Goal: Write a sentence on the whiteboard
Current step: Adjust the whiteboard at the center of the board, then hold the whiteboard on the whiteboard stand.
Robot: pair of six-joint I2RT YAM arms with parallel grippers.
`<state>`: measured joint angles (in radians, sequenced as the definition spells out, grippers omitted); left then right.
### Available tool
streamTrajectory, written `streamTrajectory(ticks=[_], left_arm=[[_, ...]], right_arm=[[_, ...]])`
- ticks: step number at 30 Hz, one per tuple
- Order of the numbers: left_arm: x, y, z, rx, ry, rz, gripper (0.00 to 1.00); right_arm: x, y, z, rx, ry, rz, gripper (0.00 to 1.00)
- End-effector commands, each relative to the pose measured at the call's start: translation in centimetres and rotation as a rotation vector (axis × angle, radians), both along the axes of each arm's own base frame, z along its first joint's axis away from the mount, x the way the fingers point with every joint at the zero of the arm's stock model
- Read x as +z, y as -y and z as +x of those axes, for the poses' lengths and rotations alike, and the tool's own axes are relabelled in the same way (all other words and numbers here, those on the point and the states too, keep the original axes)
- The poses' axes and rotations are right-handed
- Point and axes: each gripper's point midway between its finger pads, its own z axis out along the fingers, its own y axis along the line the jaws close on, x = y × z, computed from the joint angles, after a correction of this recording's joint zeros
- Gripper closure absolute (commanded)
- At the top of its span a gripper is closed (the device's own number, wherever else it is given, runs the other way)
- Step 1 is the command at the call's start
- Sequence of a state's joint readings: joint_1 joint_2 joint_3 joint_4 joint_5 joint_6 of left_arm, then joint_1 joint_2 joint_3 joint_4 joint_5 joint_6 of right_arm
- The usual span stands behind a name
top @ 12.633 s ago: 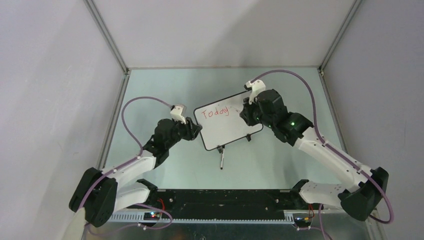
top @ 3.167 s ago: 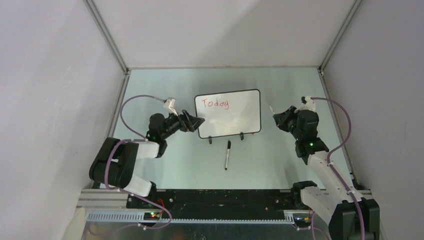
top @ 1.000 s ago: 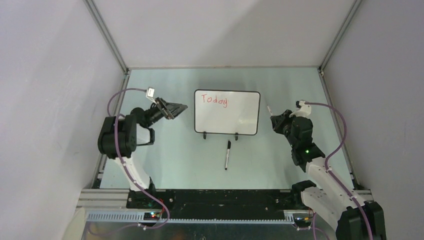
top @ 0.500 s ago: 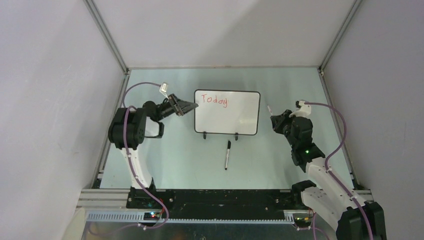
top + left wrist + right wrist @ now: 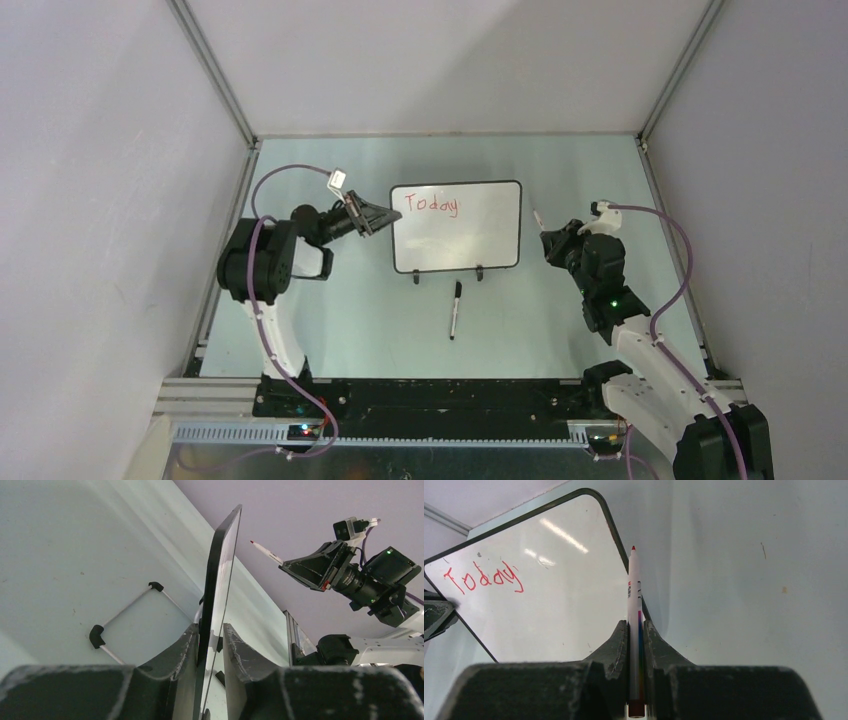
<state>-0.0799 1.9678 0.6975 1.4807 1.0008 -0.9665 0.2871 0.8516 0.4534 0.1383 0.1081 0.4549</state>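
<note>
The whiteboard's black edge [image 5: 205,640] stands loose between my left gripper's open fingers, so next my left gripper closes tightly on the whiteboard's side frame [image 5: 393,224] before my right gripper writes any more.
The whiteboard [image 5: 470,235] stands mid-table on its two black feet, slightly turned. One red word of the sentence [image 5: 431,203], "Today", sits at its top left, also legible in the right wrist view [image 5: 484,577]. My left gripper [image 5: 385,220] is shut on the board's left edge; the left wrist view shows the black frame [image 5: 222,565] edge-on between the fingers [image 5: 182,647]. My right gripper [image 5: 553,238] hovers just right of the board, shut on a red marker [image 5: 634,590] whose tip points up and away, clear of the board [image 5: 539,610].
A black pen [image 5: 455,308] lies on the table in front of the board. The board's wire stand with black feet [image 5: 125,615] rests on the table behind it. Grey walls and metal rails enclose the table on three sides.
My left gripper swung right from open space to the board's left edge and closed on it. The board has shifted and tilted slightly. The right arm has moved down and to the right.
</note>
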Motion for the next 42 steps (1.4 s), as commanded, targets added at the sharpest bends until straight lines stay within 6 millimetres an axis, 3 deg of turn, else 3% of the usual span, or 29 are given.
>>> streamTrajectory(ticks=[1, 9, 11, 19, 28, 42], left_arm=[[2.1, 0.7, -0.9, -0.023, 0.122, 0.008, 0.73], [1.1, 1.4, -0.9, -0.032, 0.075, -0.001, 0.70], [0.9, 1.5, -0.7, -0.037, 0.074, 0.001, 0.60], [1.9, 1.4, -0.6, -0.033, 0.151, 0.020, 0.47], [2.1, 1.4, -0.2, -0.028, 0.166, 0.021, 0.47], [2.6, 1.2, 0.1, -0.019, 0.159, 0.009, 0.57]], right_arm=[[1.6, -0.1, 0.3, -0.002, 0.060, 0.007, 1.00], [1.9, -0.1, 0.2, -0.006, 0.071, -0.008, 1.00], [2.1, -0.1, 0.2, -0.008, 0.081, -0.019, 1.00], [2.2, -0.6, 0.3, -0.011, 0.112, -0.093, 1.00], [2.9, -0.3, 0.0, -0.058, 0.143, -0.162, 1.00], [3.4, -1.2, -0.4, -0.037, 0.167, -0.165, 1.00]])
